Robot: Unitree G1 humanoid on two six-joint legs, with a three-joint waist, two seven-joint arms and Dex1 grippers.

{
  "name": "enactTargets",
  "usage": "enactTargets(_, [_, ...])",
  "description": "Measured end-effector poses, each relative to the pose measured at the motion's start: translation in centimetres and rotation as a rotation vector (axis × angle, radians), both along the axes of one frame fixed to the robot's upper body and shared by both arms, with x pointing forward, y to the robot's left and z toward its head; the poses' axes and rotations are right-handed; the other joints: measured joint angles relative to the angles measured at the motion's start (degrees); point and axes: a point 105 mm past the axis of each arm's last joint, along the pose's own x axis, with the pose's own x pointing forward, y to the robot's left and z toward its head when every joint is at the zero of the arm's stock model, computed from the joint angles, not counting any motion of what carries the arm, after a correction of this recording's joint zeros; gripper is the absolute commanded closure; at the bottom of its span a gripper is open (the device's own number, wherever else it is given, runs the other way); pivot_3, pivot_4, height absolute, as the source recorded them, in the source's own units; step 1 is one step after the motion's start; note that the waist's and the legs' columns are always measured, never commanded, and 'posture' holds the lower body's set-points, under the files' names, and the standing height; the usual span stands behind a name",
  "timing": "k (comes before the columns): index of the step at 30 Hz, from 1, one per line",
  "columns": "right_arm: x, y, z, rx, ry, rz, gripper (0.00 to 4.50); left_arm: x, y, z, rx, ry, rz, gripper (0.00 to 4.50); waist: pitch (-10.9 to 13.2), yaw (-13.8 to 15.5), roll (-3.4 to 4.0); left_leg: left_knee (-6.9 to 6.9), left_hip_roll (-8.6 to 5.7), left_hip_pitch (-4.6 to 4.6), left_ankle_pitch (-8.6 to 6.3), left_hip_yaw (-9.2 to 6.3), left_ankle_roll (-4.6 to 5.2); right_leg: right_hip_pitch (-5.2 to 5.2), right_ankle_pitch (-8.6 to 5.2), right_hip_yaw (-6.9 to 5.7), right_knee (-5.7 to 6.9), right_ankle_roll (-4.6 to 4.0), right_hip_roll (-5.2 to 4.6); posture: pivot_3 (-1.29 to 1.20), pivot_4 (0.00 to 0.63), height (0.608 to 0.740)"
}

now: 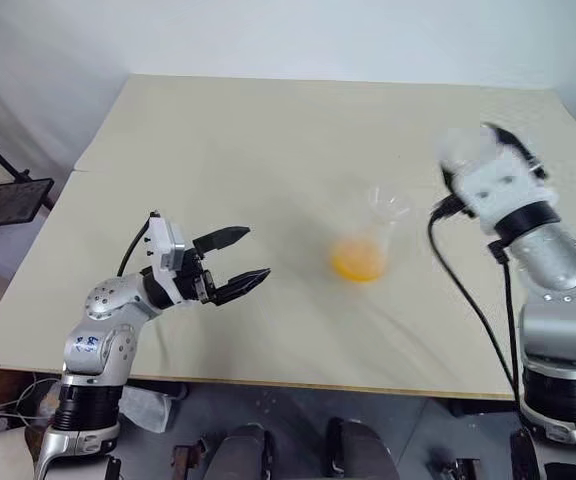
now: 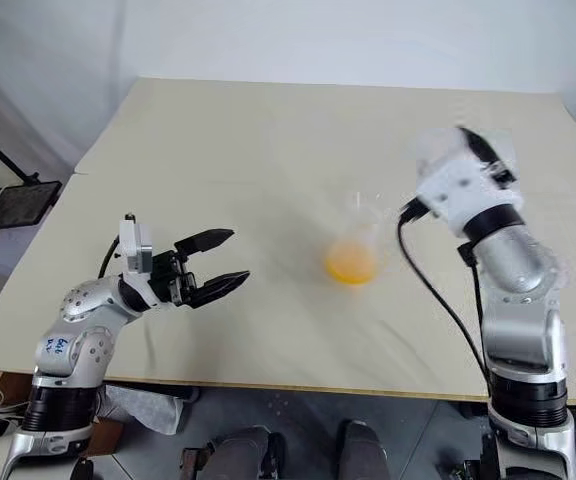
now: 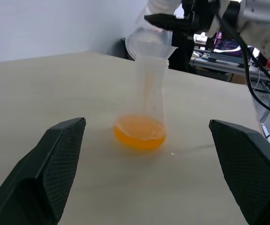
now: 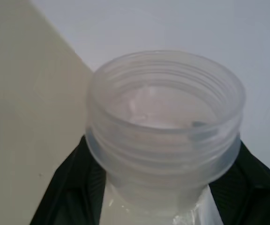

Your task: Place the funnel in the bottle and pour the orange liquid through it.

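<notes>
The orange liquid point(image 1: 359, 260) is in the bottle and the container is empty. My right gripper should therefore go on bringing the container down until it stands on open tabletop point(image 1: 480, 252).
The bottle point(image 1: 371, 240) stands upright near the middle of the table, a slim clear flask with a flared base. The orange liquid point(image 3: 139, 133) fills its bottom. The funnel point(image 3: 150, 43), a clear cone, sits in its mouth. My left gripper point(image 1: 236, 262) hovers open to the left of the bottle, pointing at it, with nothing between its fingers. My right gripper point(image 1: 465, 152) is raised to the right of the bottle. It is shut on a clear container point(image 4: 165, 126) with a wide threaded mouth, which looks empty.
The beige table point(image 1: 268, 140) has a seam on its left side, and its front edge runs close below both arms. A black cable point(image 1: 468, 300) hangs from my right wrist. A black stand point(image 1: 13, 200) is off the table's left side.
</notes>
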Motion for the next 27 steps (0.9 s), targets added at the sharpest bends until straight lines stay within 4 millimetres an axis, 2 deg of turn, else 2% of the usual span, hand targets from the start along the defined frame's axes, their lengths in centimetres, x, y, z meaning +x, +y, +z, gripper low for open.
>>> enactTargets(2, [-0.1,-2.1,1.0,0.302,-0.007,0.043,1.99,0.4,0.1,0.4,0.001,-0.013,0.003,0.0,0.0,0.0,0.0,0.0,-0.02,0.01,0.0,-0.02,0.0,-0.06,0.0,0.01,0.19,0.0,-0.03,0.0,0.15,0.74])
enactTargets(5, [-0.1,-4.9,0.8,0.497,0.003,0.034,1.99,0.5,0.2,0.7,0.003,-0.029,-0.001,0.0,0.0,0.0,0.0,-0.06,-0.07,0.03,-0.01,-0.07,0.0,-0.07,0.0,0.04,0.24,0.0,-0.07,0.0,0.15,0.74])
enactTargets(8, [0.6,-9.6,-2.7,0.687,0.08,-0.094,1.99,0.5,0.2,0.7,0.003,-0.035,-0.002,0.0,0.0,0.1,0.0,-0.12,-0.19,0.03,0.0,-0.04,0.02,-0.1,0.0,0.04,0.24,0.0,-0.13,0.0,0.15,0.74])
enactTargets(10, [0.7,-11.5,-5.0,0.752,0.126,-0.155,1.99,0.5,0.1,0.7,0.002,-0.035,-0.001,0.0,0.0,0.0,0.02,-0.21,-0.19,0.03,0.01,0.07,0.03,-0.17,0.0,0.03,0.25,0.0,-0.11,0.0,0.15,0.74])
enactTargets(12, [0.9,-12.0,-6.7,0.773,0.166,-0.168,1.99,0.5,0.1,0.7,0.002,-0.035,-0.001,0.0,0.0,-0.4,0.04,-0.23,-0.15,0.05,0.01,0.11,0.03,-0.19,0.0,0.01,0.26,0.0,-0.08,0.0,0.15,0.74])
enactTargets(15, [0.9,-12.1,-6.5,0.753,0.153,-0.156,1.99,0.5,0.1,0.7,0.002,-0.036,-0.002,0.0,0.0,-1.1,0.08,-0.24,-0.11,0.1,0.03,0.17,0.04,-0.19,0.0,0.02,0.29,0.0,-0.06,0.0,0.15,0.74])
enactTargets(21, [0.9,-12.1,-6.2,0.746,0.137,-0.137,0.02,0.6,0.1,0.9,0.001,-0.041,-0.003,0.0,0.0,-1.1,0.08,-0.22,-0.09,0.09,0.03,0.17,0.03,-0.18,0.0,0.08,0.28,0.0,-0.07,0.0,0.15,0.74])
enactTargets(23, [0.6,-12.4,-5.8,0.735,0.133,-0.137,0.02,0.6,0.1,1.0,0.001,-0.044,-0.004,0.0,0.0,-0.8,0.08,-0.21,-0.12,0.09,0.04,0.1,0.04,-0.15,0.0,0.1,0.28,0.0,-0.11,0.0,0.15,0.74])
enactTargets(27, [-1.2,-14.0,-5.6,0.667,0.148,-0.16,0.02,0.7,0.1,0.7,-0.001,-0.013,0.0,0.0,0.0,-0.1,0.08,-0.23,-0.14,0.04,0.03,0.03,0.04,-0.11,0.0,0.12,0.17,0.0,-0.12,0.0,0.15,0.74])
